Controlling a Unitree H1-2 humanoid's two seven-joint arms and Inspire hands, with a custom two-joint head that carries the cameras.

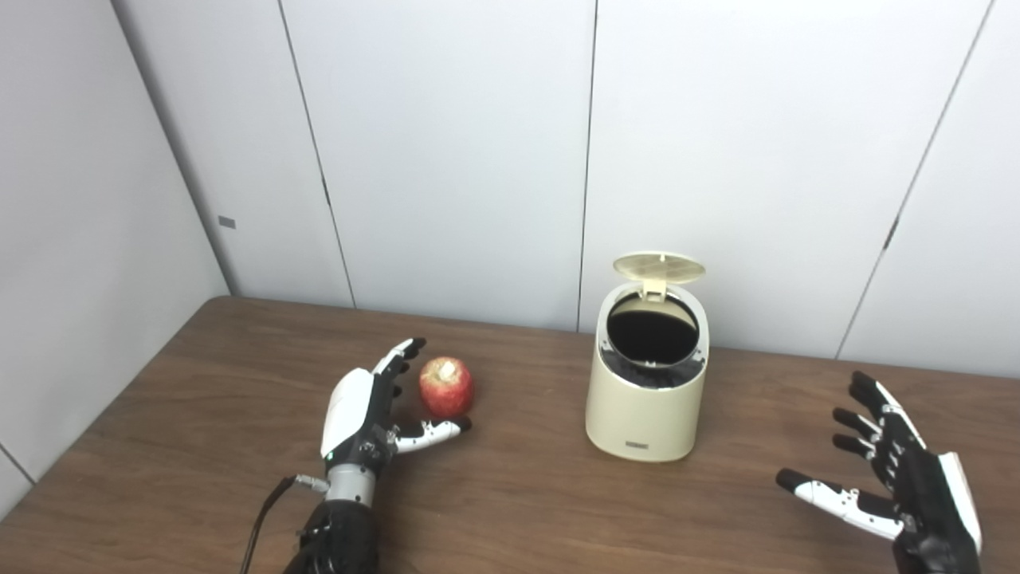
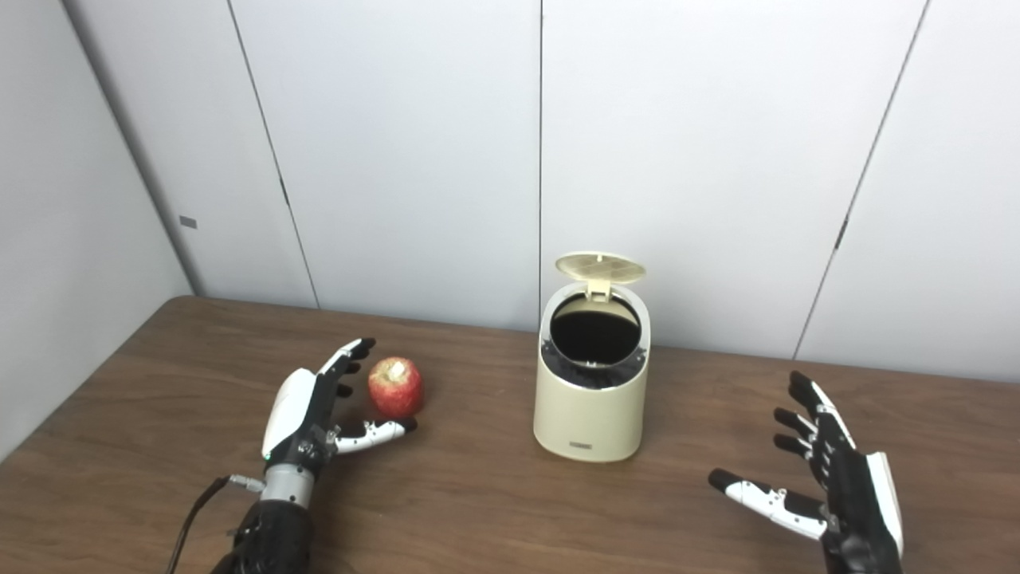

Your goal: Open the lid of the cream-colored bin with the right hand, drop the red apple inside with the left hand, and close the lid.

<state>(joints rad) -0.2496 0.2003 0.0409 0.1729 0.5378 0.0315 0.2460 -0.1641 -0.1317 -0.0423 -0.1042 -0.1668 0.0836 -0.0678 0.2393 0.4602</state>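
The red apple (image 1: 446, 387) will go fully out of view when I drop it, because the bin's dark opening (image 1: 653, 335) looks deep and wider than the apple.
The cream-colored bin (image 1: 645, 406) stands upright on the brown table, right of centre. Its lid (image 1: 659, 267) is flipped up at the back and the dark inside shows. A red apple (image 1: 447, 387) rests on the table to the left of the bin. My left hand (image 1: 362, 414) hovers open just left of the apple, fingers stretched along its far side and thumb reaching along its near side, palm facing it, not closed on it. My right hand (image 1: 892, 466) hovers open at the lower right, well away from the bin, fingers spread and empty.
The wooden table (image 1: 199, 414) runs to grey wall panels at the back and on the left. A thin cable (image 1: 267, 502) trails from my left wrist toward the bottom edge.
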